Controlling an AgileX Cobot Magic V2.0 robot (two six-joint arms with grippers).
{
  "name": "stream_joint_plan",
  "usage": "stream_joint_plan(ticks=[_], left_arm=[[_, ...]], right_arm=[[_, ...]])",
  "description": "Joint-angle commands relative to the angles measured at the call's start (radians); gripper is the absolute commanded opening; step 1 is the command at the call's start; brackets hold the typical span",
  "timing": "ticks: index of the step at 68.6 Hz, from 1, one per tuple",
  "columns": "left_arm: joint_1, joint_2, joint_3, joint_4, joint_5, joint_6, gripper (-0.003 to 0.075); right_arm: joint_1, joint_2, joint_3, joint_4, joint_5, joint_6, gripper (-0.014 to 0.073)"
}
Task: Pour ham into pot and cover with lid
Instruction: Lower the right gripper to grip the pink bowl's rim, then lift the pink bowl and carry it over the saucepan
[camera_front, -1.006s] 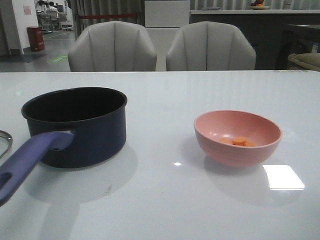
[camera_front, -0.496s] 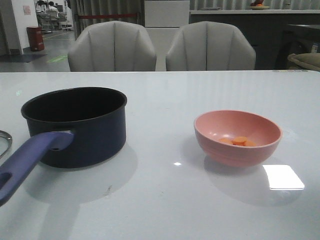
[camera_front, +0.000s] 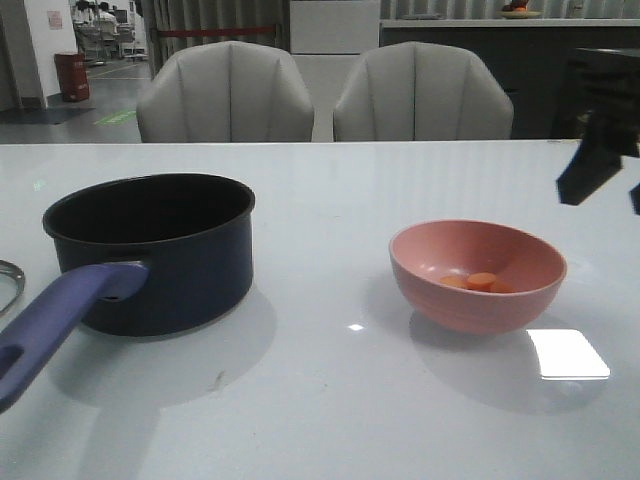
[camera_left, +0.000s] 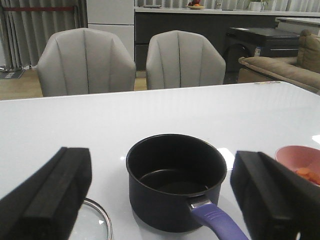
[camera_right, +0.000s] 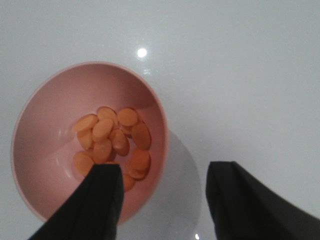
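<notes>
I expect the ham slices (camera_front: 480, 283), which lie loosely piled in the smooth pink bowl (camera_front: 460, 248), will all tumble out when I pour, leaving the bowl empty.
The dark navy pot (camera_front: 150, 250) stands empty at the table's left, its purple-blue handle (camera_front: 50, 330) pointing toward the front. It also shows in the left wrist view (camera_left: 175, 180). Only an edge of the glass lid (camera_front: 8, 285) shows at the far left; it lies flat beside the pot (camera_left: 95, 225). Several orange ham slices (camera_right: 112, 137) lie in the pink bowl (camera_right: 45, 165) at the right (camera_front: 478, 275). My right gripper (camera_right: 162, 180) is open above the bowl's rim, one finger over the bowl, the other over the table. My left gripper (camera_left: 162, 162) is open and empty, in front of the pot and out of the front view.
Two grey chairs (camera_front: 225, 95) stand behind the table's far edge. A bright light patch (camera_front: 567, 353) reflects on the white tabletop (camera_front: 330, 400) in front of the bowl. My right arm (camera_front: 600, 130) hangs at the right edge of the front view.
My right gripper has come into the front view at the far right, above and beside the bowl. Pot, bowl and lid have not moved.
</notes>
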Motion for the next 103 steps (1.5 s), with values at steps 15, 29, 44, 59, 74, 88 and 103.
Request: stream_joint_plan(ticks=[15,29,44,59,74,88,103], left_arm=[[-0.006,0.021,-0.023,-0.006,-0.087,-0.011,0.0606],[-0.006,0.021,-0.023,-0.006,-0.087,-0.011,0.0606],[-0.006,0.021,-0.023,-0.006,-0.087,-0.011,0.0606],[-0.006,0.021,-0.023,-0.006,-0.087,-0.011,0.0606],[-0.006,0.021,-0.023,-0.006,-0.087,-0.011,0.0606],[-0.006,0.021,-0.023,-0.006,-0.087,-0.011,0.0606],[-0.006,0.021,-0.023,-0.006,-0.087,-0.011,0.0606]], right_arm=[[0.015,0.248,-0.175,0.008,-0.036,-0.012,0.0479],[0.015,0.321,-0.214,0.008,-0.039,-0.012,0.0257],[0.015,0.299,-0.296,0.008,0.006,-0.012,0.0135],[0.019,0.297,-0.401,0.039,0.01,-0.013,0.0135],[0.146,0.303,-0.607,0.037,0.075,-0.19,0.0135],[0.296,0.341,-0.712,0.036,-0.095,-0.25,0.0135],[0.399,0.396,-0.694,0.029,-0.483,-0.25,0.0135]])
